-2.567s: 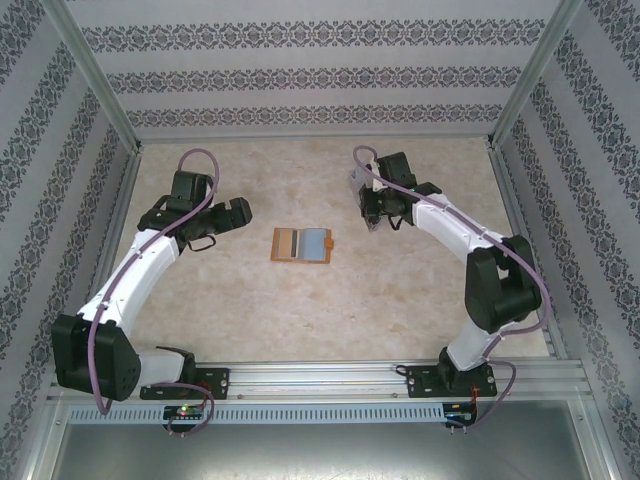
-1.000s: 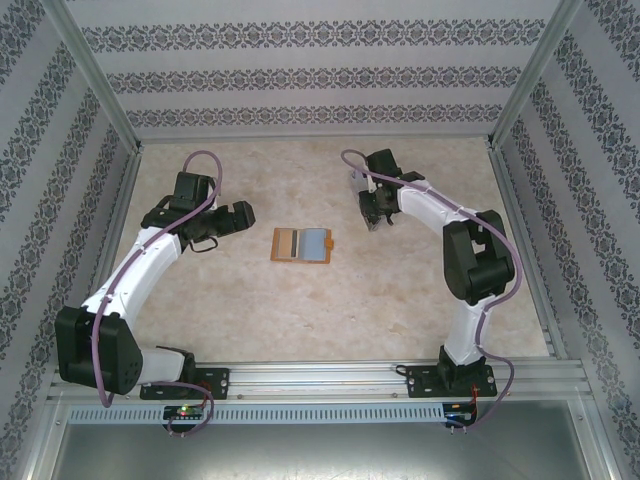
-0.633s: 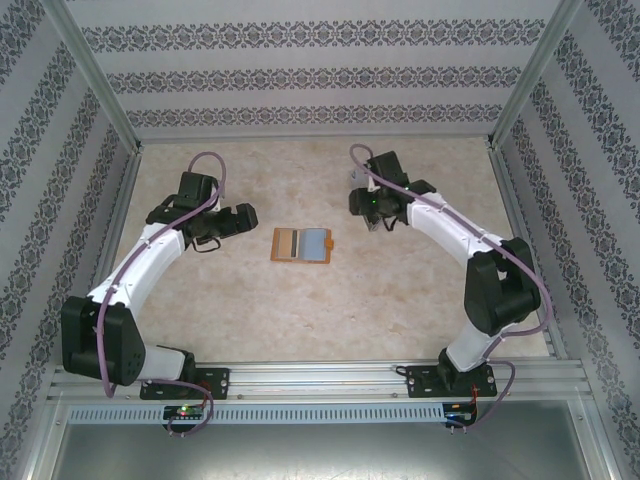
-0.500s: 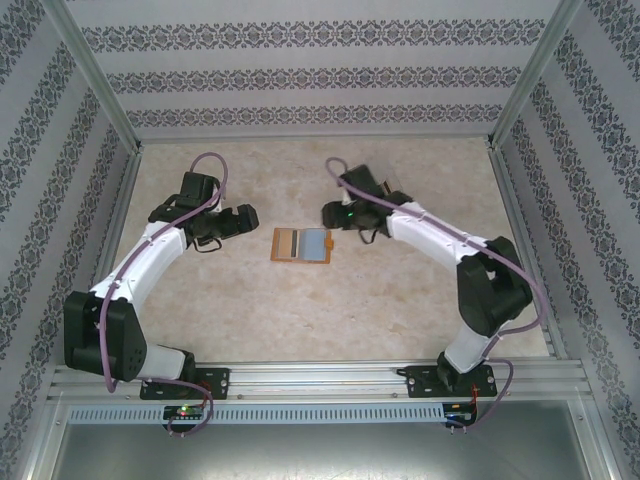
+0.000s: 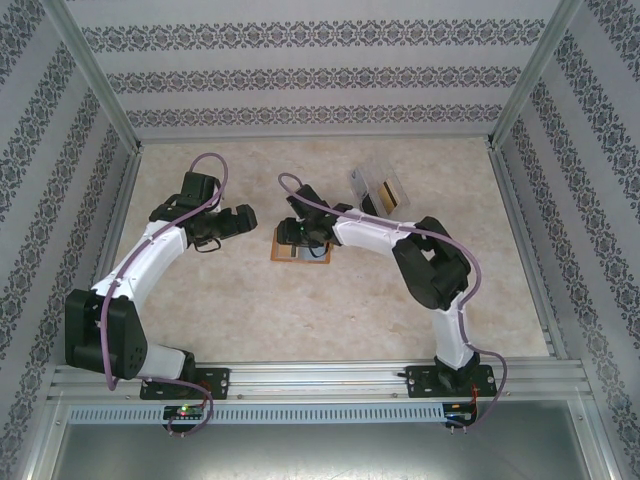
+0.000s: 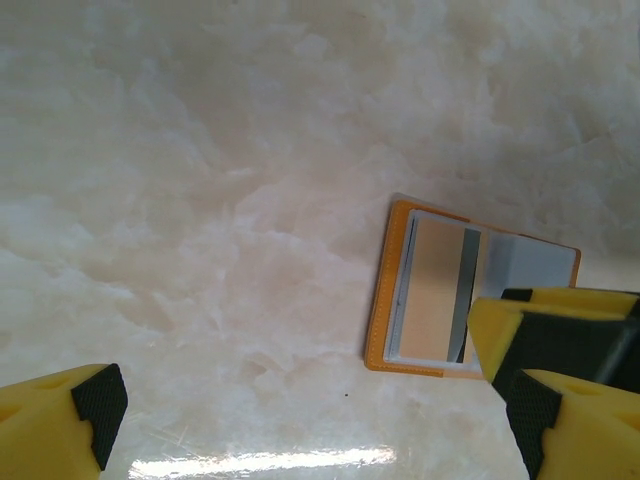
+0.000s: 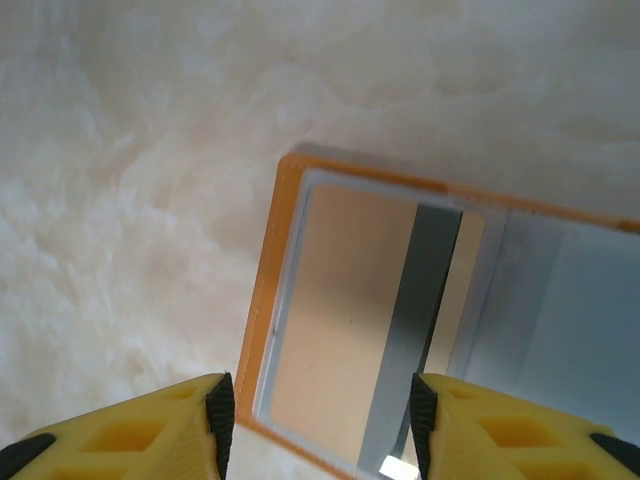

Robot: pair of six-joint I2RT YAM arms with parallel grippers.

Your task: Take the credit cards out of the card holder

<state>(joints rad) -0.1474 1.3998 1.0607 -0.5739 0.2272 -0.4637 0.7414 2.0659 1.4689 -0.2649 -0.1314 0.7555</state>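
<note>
The card holder is lying loose around the gold credit card, so my left gripper should first pinch the holder's orange edge, and then my right gripper should slide the card out.
The orange card holder lies open at mid-table, largely under my right gripper. In the right wrist view the open right gripper hangs just above the holder's left half. Its yellow fingers straddle a gold credit card with a dark stripe. The grey-blue pocket is on the right. My left gripper hovers to the holder's left, open and holding nothing. Its camera sees the holder and the gold card.
A clear plastic box with something gold inside stands at the back, right of centre. Patterned walls and metal posts close in the marble-look table on three sides. The arm bases sit on the rail at the near edge.
My right arm has swung left from the clear box at the back right to over the card holder. The left arm has barely moved.
</note>
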